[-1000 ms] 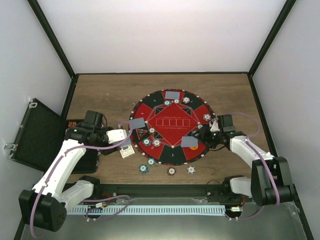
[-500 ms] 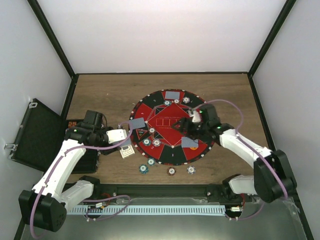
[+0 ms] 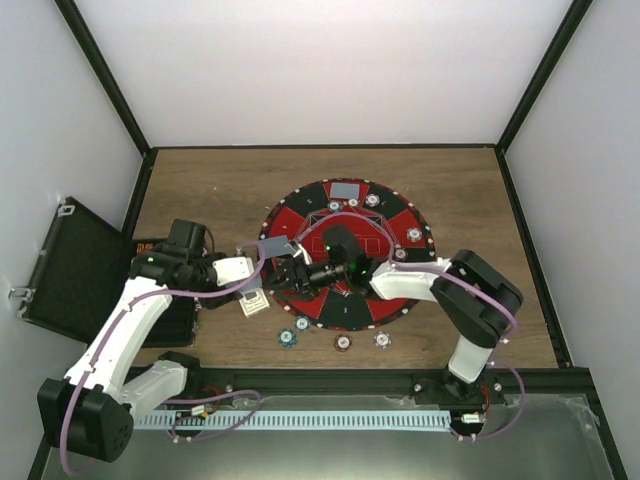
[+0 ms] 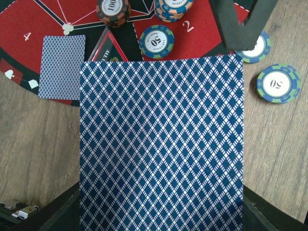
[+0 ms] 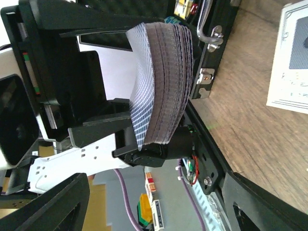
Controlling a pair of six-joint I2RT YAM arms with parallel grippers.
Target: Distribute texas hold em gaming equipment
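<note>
I continue to move my right gripper toward the deck's cards until its fingers get to them and then close it, because the deck's free edge faces my open right gripper.
My left gripper is shut on a deck of blue-backed playing cards, held above the left edge of the round red and black poker mat. The deck fills the left wrist view and hides the fingers. My right gripper reaches across the mat to just beside the deck, open and empty. In the right wrist view the deck stands edge-on ahead of the open right gripper. One card lies at the mat's far edge and another at its left.
Poker chips lie on the mat and on the wood in front of it. A white leaflet lies under the left gripper. The open black case stands at the left.
My right arm has swung left across the mat, from its right edge to beside the deck. The left arm and deck have not moved.
</note>
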